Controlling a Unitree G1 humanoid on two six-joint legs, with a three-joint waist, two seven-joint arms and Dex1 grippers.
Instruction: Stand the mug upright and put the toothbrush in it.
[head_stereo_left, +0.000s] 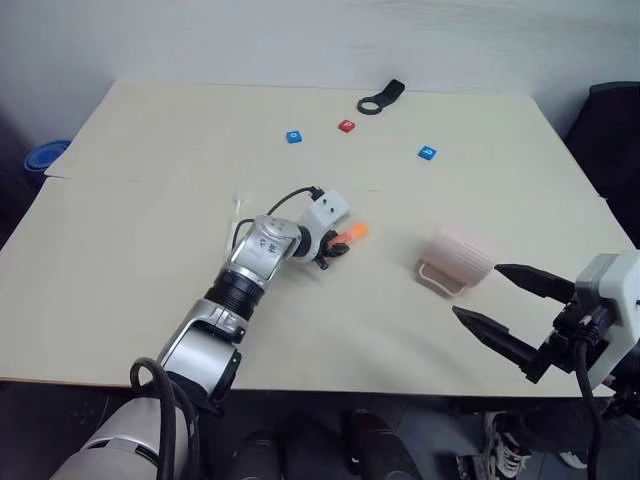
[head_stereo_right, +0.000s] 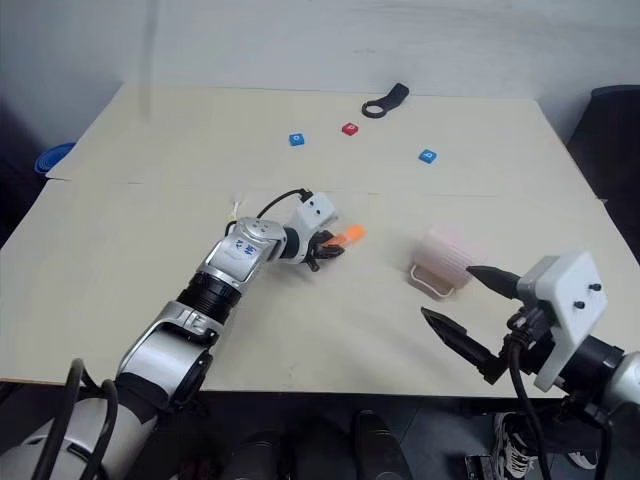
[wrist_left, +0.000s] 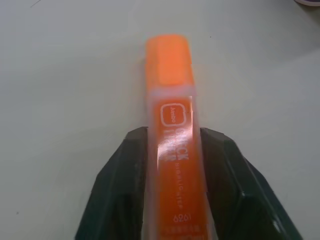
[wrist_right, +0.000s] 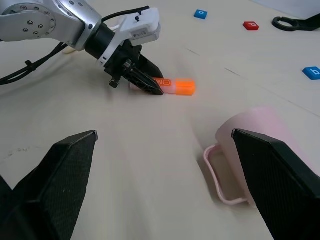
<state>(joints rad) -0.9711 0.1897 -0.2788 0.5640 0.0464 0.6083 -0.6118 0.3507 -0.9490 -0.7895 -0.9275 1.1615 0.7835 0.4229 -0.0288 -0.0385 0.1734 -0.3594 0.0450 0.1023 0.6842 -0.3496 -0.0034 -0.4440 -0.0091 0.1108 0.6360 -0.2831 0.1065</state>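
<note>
I have the orange marker's body (wrist_left: 176, 167) straight between my left gripper's fingers, so I keep going past the toothbrush and let the marker go on the empty tabletop (head_stereo_left: 115, 245) beyond.
The pale pink ribbed mug (head_stereo_left: 457, 254) lies on its side at the right of the table, its loop handle (wrist_right: 216, 172) towards the front edge. My right gripper (head_stereo_left: 476, 290) hovers open just in front of it, touching nothing. At mid-table my left gripper (wrist_left: 173, 132) is shut on an orange marker (head_stereo_left: 352, 233), whose cap sticks out past the fingertips (wrist_right: 152, 88) and rests low on the tabletop. A slim pale end of the toothbrush (head_stereo_left: 238, 206) pokes out behind my left forearm; the rest is hidden.
Two blue blocks (head_stereo_left: 293, 136) (head_stereo_left: 427, 152) and a red block (head_stereo_left: 346, 126) lie towards the back, with a black ring-ended tool (head_stereo_left: 380, 100) behind them. A blue bowl (head_stereo_left: 45, 157) sits beyond the table's left edge.
</note>
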